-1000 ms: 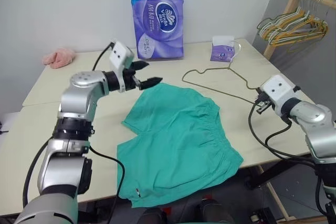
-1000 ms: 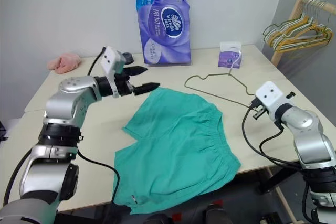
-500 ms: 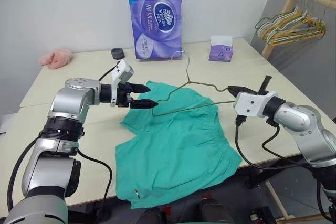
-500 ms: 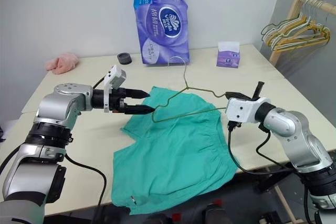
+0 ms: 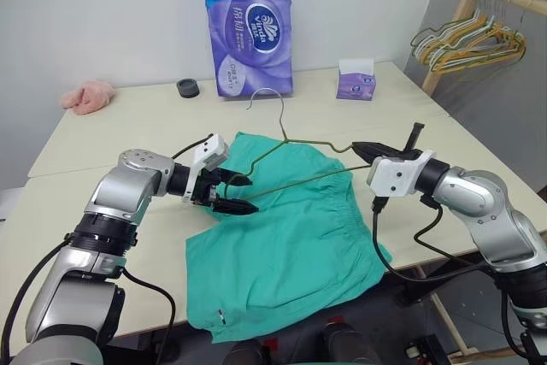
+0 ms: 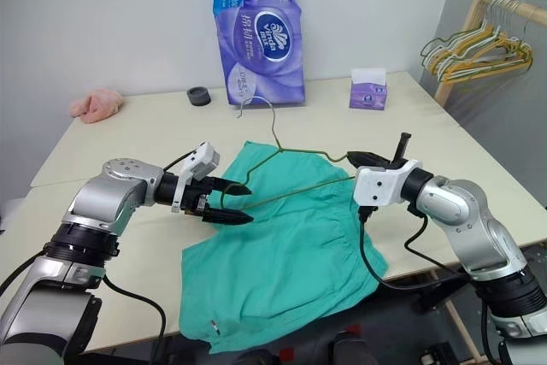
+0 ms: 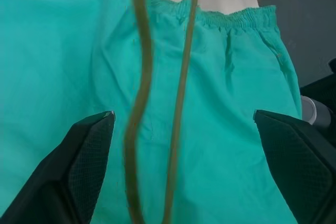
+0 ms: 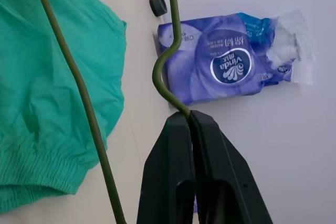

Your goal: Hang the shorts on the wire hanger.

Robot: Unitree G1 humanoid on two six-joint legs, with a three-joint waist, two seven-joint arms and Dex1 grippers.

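Observation:
The shorts' waistband (image 5: 349,201) will open wide around the hanger when I lift its end, because soft puckers (image 7: 231,20) gather along its edge.
The teal-green shorts (image 5: 291,237) lie flat on the table, with part of them hanging over its front edge. Held above them is the wire hanger (image 5: 283,126), its hook up and toward the back. My right gripper (image 5: 355,148) is shut on the hanger's right shoulder, and the right wrist view shows the fingers (image 8: 181,145) pinching the wire (image 8: 84,98). My left gripper (image 5: 239,194) is open at the hanger's left end. In the left wrist view both wires (image 7: 181,93) run between its spread fingers (image 7: 86,150), just over the shorts (image 7: 231,103).
A purple tissue pack (image 5: 249,27) stands at the back of the table (image 5: 128,126), with a small black ring (image 5: 186,87) and a small tissue box (image 5: 355,85) near it. A pink cloth (image 5: 85,96) lies at the back left. A wooden rack of hangers (image 5: 466,36) stands to the right.
My right gripper has carried the hanger left over the shorts. My left gripper has dropped and drawn back, so its jaws straddle the hanger's left end.

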